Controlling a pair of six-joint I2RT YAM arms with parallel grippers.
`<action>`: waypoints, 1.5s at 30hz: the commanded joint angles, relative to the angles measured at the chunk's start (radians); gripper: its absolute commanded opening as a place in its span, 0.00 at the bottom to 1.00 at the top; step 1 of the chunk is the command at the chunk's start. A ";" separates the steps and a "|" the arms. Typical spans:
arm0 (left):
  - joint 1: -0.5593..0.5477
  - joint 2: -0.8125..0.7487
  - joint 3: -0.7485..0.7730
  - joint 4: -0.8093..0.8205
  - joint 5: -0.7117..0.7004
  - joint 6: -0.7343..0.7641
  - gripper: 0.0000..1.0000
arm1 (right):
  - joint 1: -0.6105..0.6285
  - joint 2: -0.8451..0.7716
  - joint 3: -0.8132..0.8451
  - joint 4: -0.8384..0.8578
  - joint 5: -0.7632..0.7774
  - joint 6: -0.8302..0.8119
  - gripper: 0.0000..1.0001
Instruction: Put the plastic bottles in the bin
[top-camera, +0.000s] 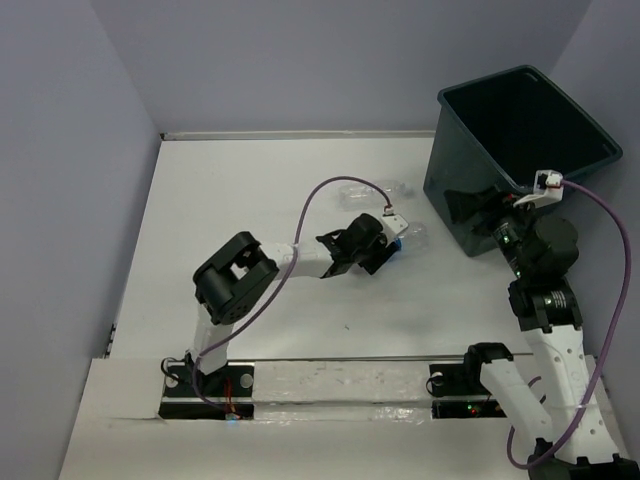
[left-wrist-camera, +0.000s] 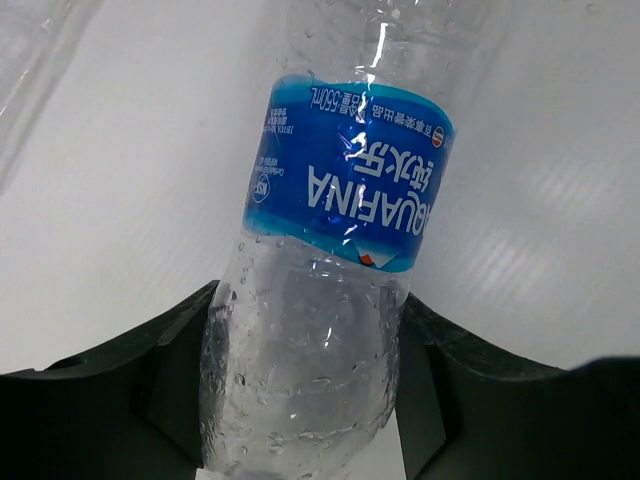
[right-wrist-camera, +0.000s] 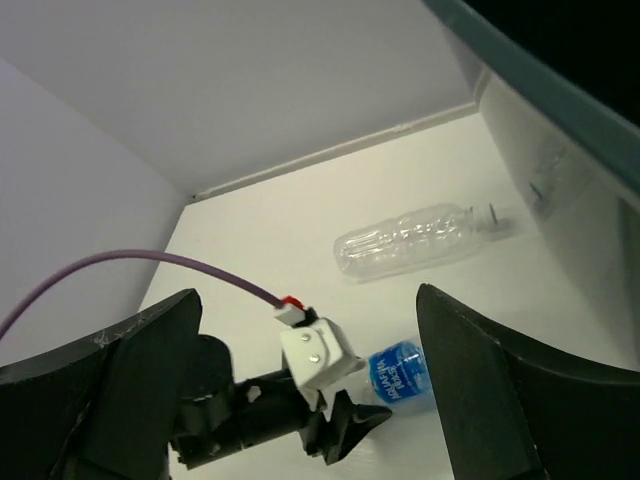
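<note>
Next, I take over the Aquafina bottle (top-camera: 412, 238) with my right gripper, which is next to the bin (top-camera: 528, 122), and drop the bottle in, because my left gripper is holding it low beside the bin, not over the opening.
A clear bottle with a blue Aquafina label (left-wrist-camera: 345, 180) lies on the white table. My left gripper (left-wrist-camera: 310, 400) is shut on its upper body, one black finger on each side. From above, the left gripper (top-camera: 380, 248) is mid-table with the bottle (top-camera: 408, 238) sticking out to its right. A second clear bottle (top-camera: 368, 192) lies just beyond and also shows in the right wrist view (right-wrist-camera: 415, 240). The dark bin (top-camera: 525, 140) stands tilted at the far right. My right gripper (top-camera: 478, 215) is wide open and empty beside the bin's near-left wall (right-wrist-camera: 560, 130).
Grey walls close in the table on the left and at the back. The left arm's purple cable (top-camera: 315, 205) loops over the table. The edge of the second clear bottle shows in the top left corner of the left wrist view (left-wrist-camera: 20, 80).
</note>
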 joint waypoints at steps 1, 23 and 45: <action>-0.001 -0.290 -0.145 0.202 0.032 -0.139 0.49 | -0.005 -0.050 -0.085 0.048 -0.084 0.150 0.95; -0.035 -0.551 -0.317 0.398 0.311 -0.337 0.59 | 0.035 0.191 -0.194 0.412 -0.390 0.307 0.83; 0.198 -0.286 0.165 0.064 0.010 -0.080 0.99 | 0.032 0.487 0.648 0.209 0.730 -0.414 0.34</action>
